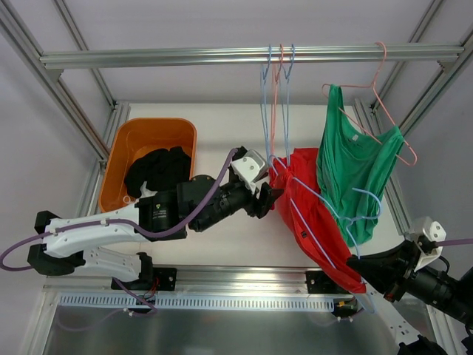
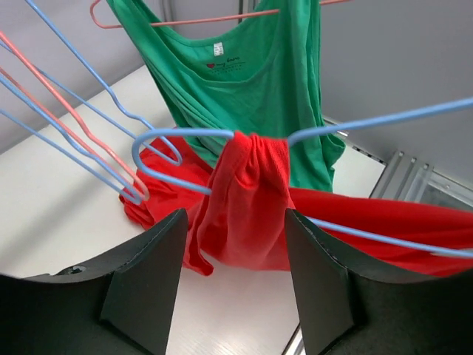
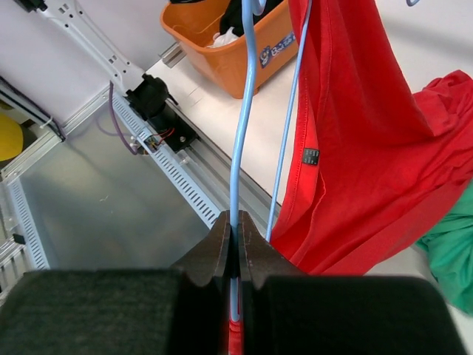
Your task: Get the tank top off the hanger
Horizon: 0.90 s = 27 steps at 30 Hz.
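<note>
My right gripper is to draw the hanger away, but the red top's bunched strap loops over the blue hanger's end (image 1: 273, 158). Next, my left gripper pulls the strap (image 1: 278, 176) off first.
A red tank top (image 1: 310, 214) hangs bunched on a blue wire hanger (image 1: 329, 209) that slants from the table's middle down to the front right. My right gripper (image 1: 369, 277) is shut on the blue hanger's wire (image 3: 242, 111), with the red top (image 3: 355, 133) draped beside it. My left gripper (image 1: 272, 198) is open at the top's left end. In the left wrist view the bunched red fabric (image 2: 244, 207) hangs over the hanger wire (image 2: 384, 118) just beyond my open gripper (image 2: 235, 281), not between the fingers.
A green tank top (image 1: 355, 177) hangs on a pink hanger (image 1: 369, 87) from the rail (image 1: 185, 56), close behind the red one. Several empty hangers (image 1: 275, 89) hang mid-rail. An orange bin (image 1: 151, 137) with black clothing (image 1: 159, 170) stands at the left.
</note>
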### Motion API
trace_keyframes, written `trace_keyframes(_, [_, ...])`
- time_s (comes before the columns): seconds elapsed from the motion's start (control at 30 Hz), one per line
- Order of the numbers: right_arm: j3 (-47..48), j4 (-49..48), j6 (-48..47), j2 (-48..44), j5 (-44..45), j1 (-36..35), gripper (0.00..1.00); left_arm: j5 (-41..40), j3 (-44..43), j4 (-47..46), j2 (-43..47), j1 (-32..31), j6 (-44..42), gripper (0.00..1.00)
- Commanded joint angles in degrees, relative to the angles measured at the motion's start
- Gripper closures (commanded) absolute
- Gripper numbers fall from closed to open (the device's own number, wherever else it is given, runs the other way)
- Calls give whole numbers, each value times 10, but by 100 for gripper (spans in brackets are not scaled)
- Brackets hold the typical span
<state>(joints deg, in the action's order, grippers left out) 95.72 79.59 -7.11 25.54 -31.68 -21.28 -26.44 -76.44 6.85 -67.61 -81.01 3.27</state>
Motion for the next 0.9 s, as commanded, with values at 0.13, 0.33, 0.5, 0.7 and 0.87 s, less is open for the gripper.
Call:
trace_keyframes(0.13, [9,77,-4,14,-82,16,100,-14,-39,-61,-26,1,-41,49])
trace_keyframes(0.33, [20,66,-4,21,-94,20,100,-6,-35,-63,-40,9,-35,68])
trace_keyframes(0.5, [19,61,-4,21,-94,22,100,-7,-20,-65,-31,13,-12,100])
trace_keyframes(0.7, [7,60,-8,13,-80,23,100,-134,-3,-65,-9,14,25,100])
trace_keyframes(0.87, [-32,60,-12,7,-87,12,100,-283,56,-77,61,14,85,100])
